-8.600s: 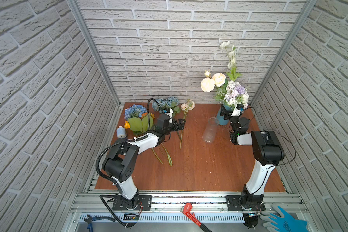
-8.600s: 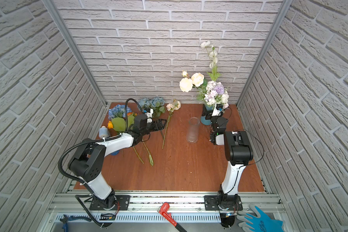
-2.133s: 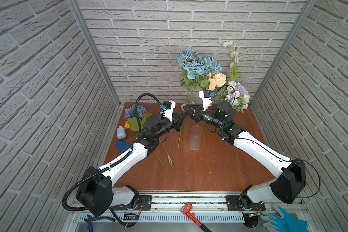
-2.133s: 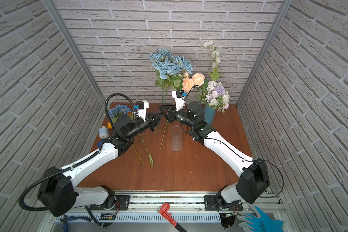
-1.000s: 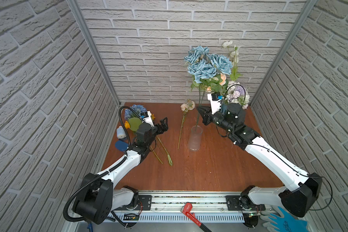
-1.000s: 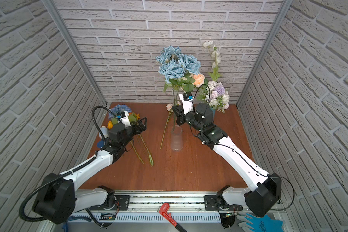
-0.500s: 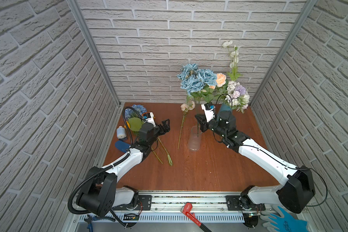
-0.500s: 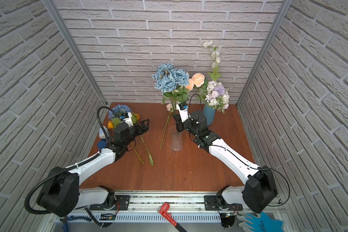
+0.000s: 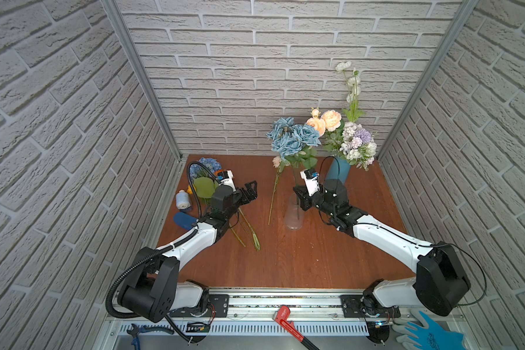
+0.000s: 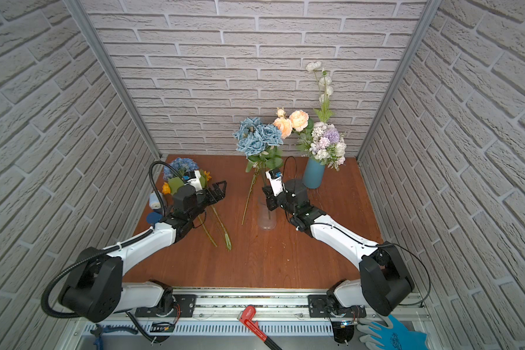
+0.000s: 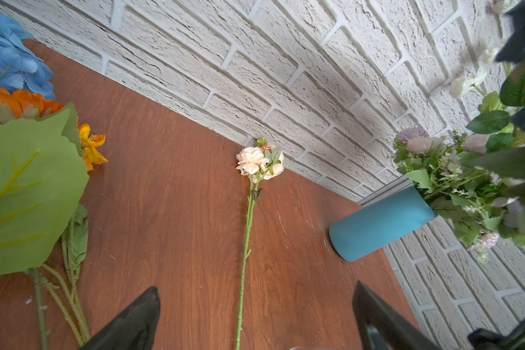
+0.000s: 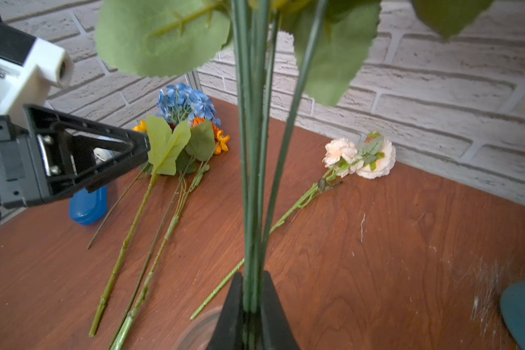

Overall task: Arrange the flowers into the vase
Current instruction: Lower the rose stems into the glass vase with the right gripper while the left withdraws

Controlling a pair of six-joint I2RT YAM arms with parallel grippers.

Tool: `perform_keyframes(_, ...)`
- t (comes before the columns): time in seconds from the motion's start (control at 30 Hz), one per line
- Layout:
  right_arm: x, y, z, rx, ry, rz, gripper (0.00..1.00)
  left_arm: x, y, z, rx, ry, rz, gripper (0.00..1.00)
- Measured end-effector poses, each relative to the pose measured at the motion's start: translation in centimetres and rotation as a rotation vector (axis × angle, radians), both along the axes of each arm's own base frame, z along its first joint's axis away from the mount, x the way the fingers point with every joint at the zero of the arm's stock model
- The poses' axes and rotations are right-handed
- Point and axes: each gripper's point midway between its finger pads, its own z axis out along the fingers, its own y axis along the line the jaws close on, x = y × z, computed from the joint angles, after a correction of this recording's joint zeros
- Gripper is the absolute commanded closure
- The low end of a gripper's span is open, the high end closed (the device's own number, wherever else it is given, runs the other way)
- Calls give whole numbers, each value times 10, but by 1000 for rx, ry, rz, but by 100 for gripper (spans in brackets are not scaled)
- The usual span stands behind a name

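The cream-peach rose [image 9: 277,161] is lying flat near my left gripper, so next my right gripper lets go of the dusty-blue roses and then takes the rose's stem [image 9: 273,195] from my left gripper first.
My right gripper [image 9: 299,197] [image 12: 253,280] is shut on the green stems of the dusty-blue roses [image 9: 294,137] [image 10: 256,136], held upright over a clear glass vase [image 9: 294,215] [image 10: 266,215]. The stem ends reach down into it. My left gripper [image 9: 250,194] [image 11: 255,289] hangs open over the table, empty, above the stem of a cream-peach rose [image 11: 259,162] [image 9: 272,194] that lies flat. A blue hydrangea [image 9: 208,165] and orange sunflowers [image 11: 15,103] lie in a pile at the left. A blue vase [image 9: 337,174] at the back right holds peach roses, lilac clusters and white buds.
Brick walls close in the left, back and right. A small white and blue bottle [image 9: 182,200] and a blue object [image 9: 182,219] lie by the left wall. A red wrench [image 9: 285,318] and a blue glove [image 9: 428,330] rest at the front rail.
My right gripper has come down with the blue roses, bringing their stems into the clear vase. The left gripper has shifted slightly toward the middle and stays open.
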Motion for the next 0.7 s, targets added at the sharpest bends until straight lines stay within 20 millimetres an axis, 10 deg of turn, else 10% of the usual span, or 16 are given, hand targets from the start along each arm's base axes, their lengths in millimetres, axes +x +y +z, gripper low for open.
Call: perform_keyframes(0.7,-9,-5,-3,15,18,-9,47,5,-14,-3,4,14,-35,3)
